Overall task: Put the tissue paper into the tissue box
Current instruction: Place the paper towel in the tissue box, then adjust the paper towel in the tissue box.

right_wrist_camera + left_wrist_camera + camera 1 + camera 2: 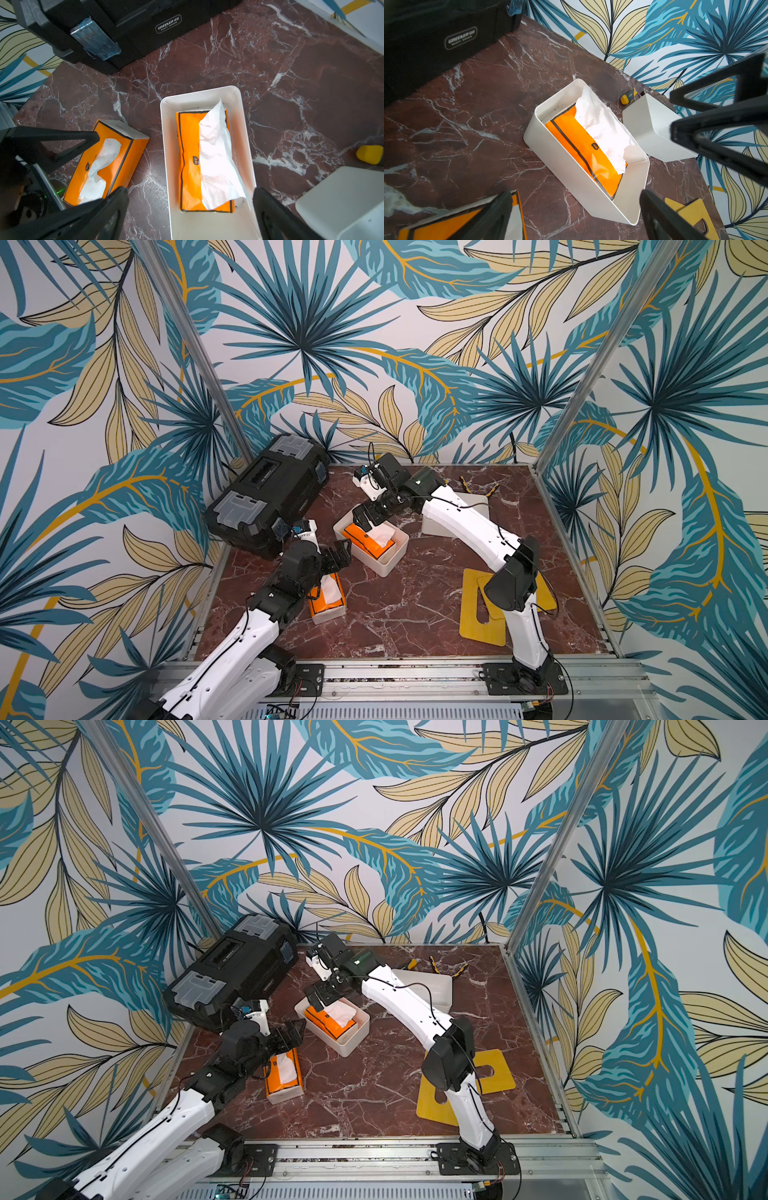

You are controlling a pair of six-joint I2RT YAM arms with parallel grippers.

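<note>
Next, I pull my right gripper, which hangs over the tissue box's far end (342,524), back to the tissue box's near end (392,561) and clear the way for my left gripper.
The white open tissue box (386,568) (345,1044) stands mid-table. An orange pack of tissue paper (361,537) (189,149) lies inside it, with a white sheet sticking up. My right gripper (365,518) (190,189) hangs open just above the box's far end, holding nothing. A second orange tissue pack (328,593) (108,158) lies on the marble to the box's left. Above that pack's far end my left gripper (338,553) (576,193) is open and empty, pointing toward the box (571,176).
A black toolbox (266,489) fills the back left corner. Another white box (432,526) sits behind my right arm, with a yellow-handled tool (492,490) beyond it. Two yellow lids (478,614) lie at the front right, under the right arm.
</note>
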